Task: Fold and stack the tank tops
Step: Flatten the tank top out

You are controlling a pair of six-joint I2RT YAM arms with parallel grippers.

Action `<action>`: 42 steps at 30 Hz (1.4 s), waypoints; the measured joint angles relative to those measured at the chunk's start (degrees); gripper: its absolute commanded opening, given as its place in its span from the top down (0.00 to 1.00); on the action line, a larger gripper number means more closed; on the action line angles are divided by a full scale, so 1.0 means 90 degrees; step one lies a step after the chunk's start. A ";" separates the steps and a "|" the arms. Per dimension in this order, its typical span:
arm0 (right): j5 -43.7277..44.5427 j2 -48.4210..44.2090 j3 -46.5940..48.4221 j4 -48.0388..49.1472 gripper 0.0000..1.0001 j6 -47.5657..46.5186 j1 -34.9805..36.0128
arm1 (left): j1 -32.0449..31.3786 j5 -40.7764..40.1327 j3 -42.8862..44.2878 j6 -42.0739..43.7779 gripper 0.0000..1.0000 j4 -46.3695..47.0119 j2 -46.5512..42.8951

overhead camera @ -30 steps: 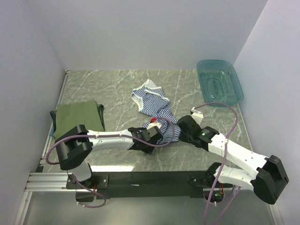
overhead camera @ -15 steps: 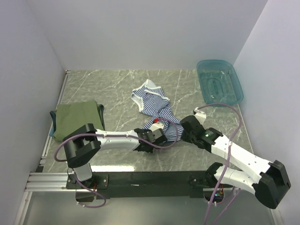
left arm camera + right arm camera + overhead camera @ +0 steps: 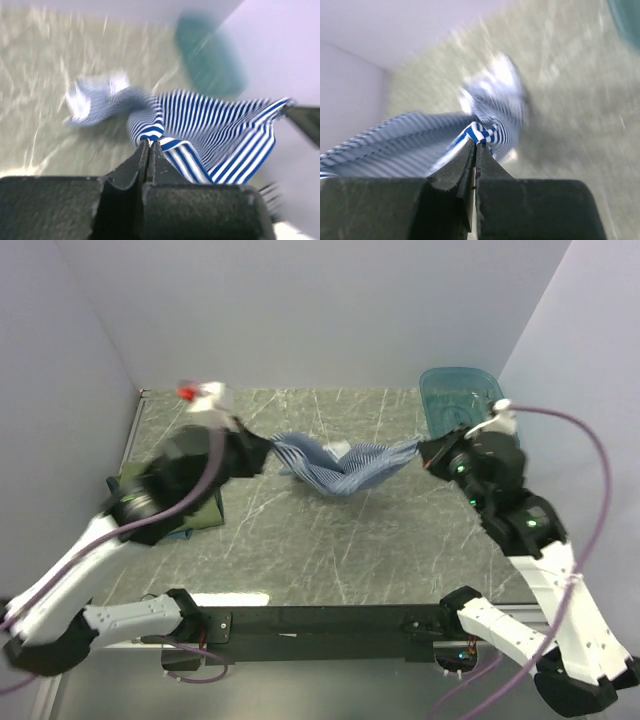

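Observation:
The striped tank top (image 3: 345, 475) hangs bunched up between my grippers. I should swing it toward the back wall (image 3: 320, 340), then pull both ends of the tank top back to lay it flat.
The navy-and-white striped tank top (image 3: 345, 465) hangs stretched in the air between both grippers, sagging in the middle above the table. My left gripper (image 3: 268, 450) is shut on its left end; in the left wrist view the striped tank top (image 3: 210, 125) spreads from the pinched left gripper (image 3: 148, 144). My right gripper (image 3: 422, 448) is shut on the right end, and the right wrist view shows the right gripper (image 3: 475, 143) nipping a bunch of striped tank top (image 3: 485, 131). The olive-green tank top (image 3: 205, 512) lies folded at the left, mostly hidden under the left arm.
A teal plastic basket (image 3: 445, 390) stands at the back right, partly behind the right arm, and shows blurred as the basket (image 3: 210, 55) in the left wrist view. The marble table (image 3: 330, 550) is walled at the back and both sides.
Both arms have risen from low over the table near its front and spread apart. The left gripper shut on the striped top, which came up off the table and hangs slack between them.

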 measured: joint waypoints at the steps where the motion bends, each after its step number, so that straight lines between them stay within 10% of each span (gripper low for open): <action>1: -0.0032 0.0007 0.0291 -0.0005 1.00 -0.0056 -0.0058 | 0.0192 0.0024 0.0187 -0.0022 1.00 0.0034 -0.0335; 13: -0.0318 0.0000 0.3806 -0.0294 1.00 -0.0527 -0.0168 | 0.0325 0.0039 0.1566 -0.0423 0.99 0.0403 -0.1637; 22: -0.0583 0.0529 0.3121 0.0277 1.00 -0.0755 -0.0245 | 0.0493 -0.0267 0.1253 -0.0338 0.99 0.1212 -0.0974; 29: -0.1656 0.2625 0.3203 0.1256 1.00 -0.0855 -0.1001 | 0.2880 0.1591 0.1479 -0.0474 0.99 0.2317 0.0981; 36: -0.2494 0.5051 0.6050 0.1399 1.00 -0.0879 -0.1557 | 0.4405 0.3983 0.4592 -0.0918 0.99 0.2550 0.4005; 42: -0.2759 0.4629 0.6025 0.1882 1.00 -0.0877 -0.1756 | 0.4969 0.4787 0.4250 -0.1137 0.99 0.2914 0.3451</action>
